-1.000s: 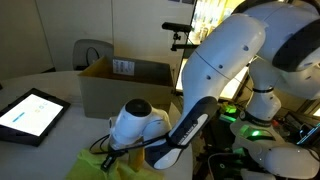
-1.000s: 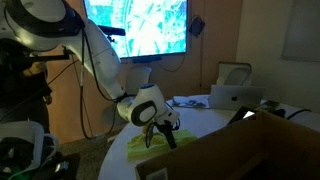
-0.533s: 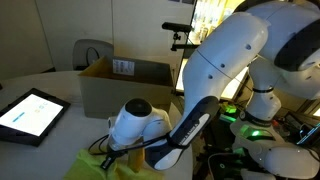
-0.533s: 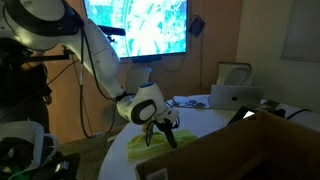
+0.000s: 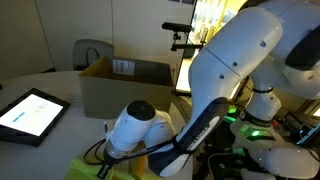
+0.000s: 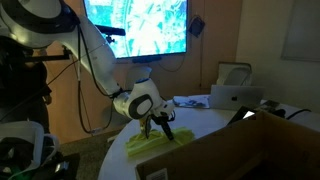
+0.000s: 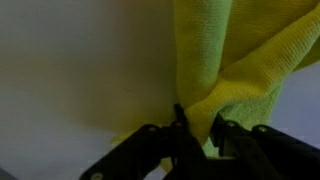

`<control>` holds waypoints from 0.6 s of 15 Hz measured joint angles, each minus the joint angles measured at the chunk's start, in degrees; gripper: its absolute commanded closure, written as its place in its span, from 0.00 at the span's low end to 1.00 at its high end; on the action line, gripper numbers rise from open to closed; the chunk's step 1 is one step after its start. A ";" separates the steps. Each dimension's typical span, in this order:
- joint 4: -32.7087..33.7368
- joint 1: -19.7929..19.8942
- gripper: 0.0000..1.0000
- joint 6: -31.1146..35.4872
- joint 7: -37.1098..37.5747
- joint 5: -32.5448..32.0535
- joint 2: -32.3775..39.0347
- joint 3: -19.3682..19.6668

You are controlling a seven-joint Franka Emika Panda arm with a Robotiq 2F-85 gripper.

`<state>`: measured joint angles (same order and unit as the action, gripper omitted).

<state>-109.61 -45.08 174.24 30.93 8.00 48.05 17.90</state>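
The robot's gripper is pinching a fold of the yellow-green cloth (image 7: pixel 205 78) low over the table, so it should next draw the fold away from the cardboard box and then open to let it go.
A yellow-green cloth (image 7: pixel 235 55) lies bunched on the white table. In the wrist view my gripper (image 7: pixel 197 122) is shut on a fold of the cloth, which rises between the two black fingers. In both exterior views the cloth (image 6: pixel 150 143) (image 5: pixel 88 166) sits at the table's near edge under the white wrist. My gripper (image 6: pixel 160 128) is low over it, with its fingers pinching the fabric; in an exterior view the fingers are hidden behind the wrist (image 5: pixel 130 128).
An open cardboard box (image 5: pixel 125 82) stands on the table behind the arm. A tablet (image 5: pixel 30 113) lies at the left. A laptop (image 6: pixel 236 95) and a box edge (image 6: pixel 262 130) are on the table. A wall screen (image 6: pixel 137 28) hangs behind.
The arm has shifted along the table, and the wrist now sits slightly higher and nearer the table's edge. The cloth has moved with the fingers, still pinched.
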 measured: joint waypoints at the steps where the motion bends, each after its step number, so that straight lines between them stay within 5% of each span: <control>1: 0.01 -0.47 0.87 0.22 -0.23 -0.08 -0.23 0.14; 9: 1.57 -6.91 0.88 0.78 -1.46 -1.32 -0.50 3.17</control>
<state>-108.05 -51.99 175.02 29.48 6.68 47.55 21.07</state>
